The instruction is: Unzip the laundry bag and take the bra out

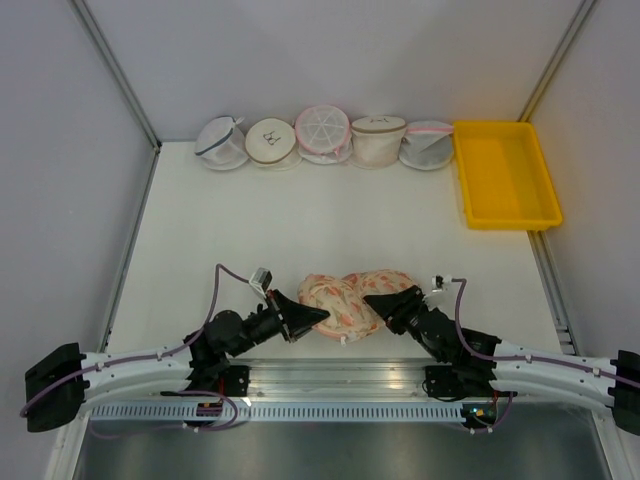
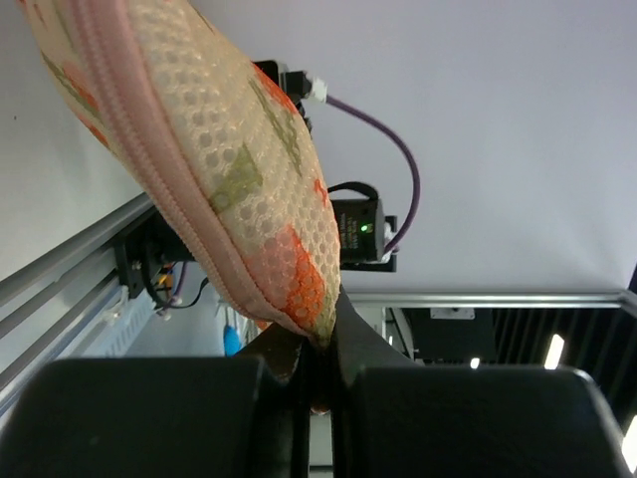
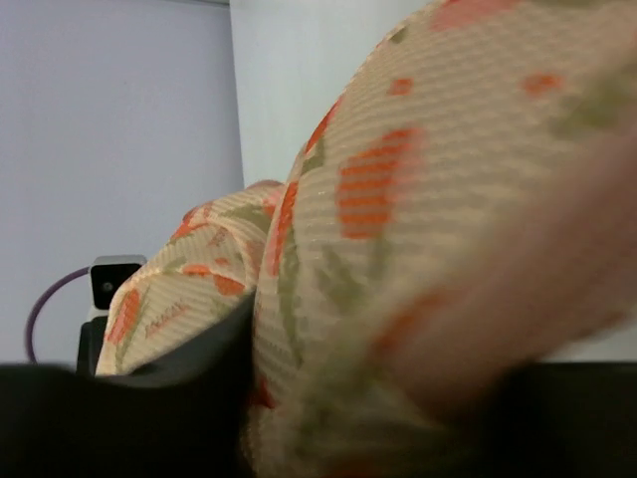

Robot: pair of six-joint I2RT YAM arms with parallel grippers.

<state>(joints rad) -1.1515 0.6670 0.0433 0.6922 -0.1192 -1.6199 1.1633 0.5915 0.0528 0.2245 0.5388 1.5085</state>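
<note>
The laundry bag is bunched up around a fold in its middle [image 1: 350, 284], so next my right gripper opens and lays the bag flat before I work the pink zipper.
The laundry bag [image 1: 343, 303], cream with orange-pink print, is held up above the table near its front edge, between my two grippers. My left gripper [image 1: 320, 316] is at the bag's left end. In the left wrist view it [image 2: 323, 344] is shut on the bag's edge [image 2: 239, 169], beside the closed pink zipper [image 2: 149, 149]. My right gripper [image 1: 372, 298] is on the bag's right lobe. In the right wrist view the bag [image 3: 418, 199] fills the frame and runs down into my right gripper [image 3: 299, 408], which looks shut on the fabric. The bra is hidden.
Several round mesh bags [image 1: 322, 137] stand in a row along the back wall. A yellow tray [image 1: 506, 175] sits at the back right. White walls close the table on three sides. The arm rail [image 1: 330, 385] runs along the front.
</note>
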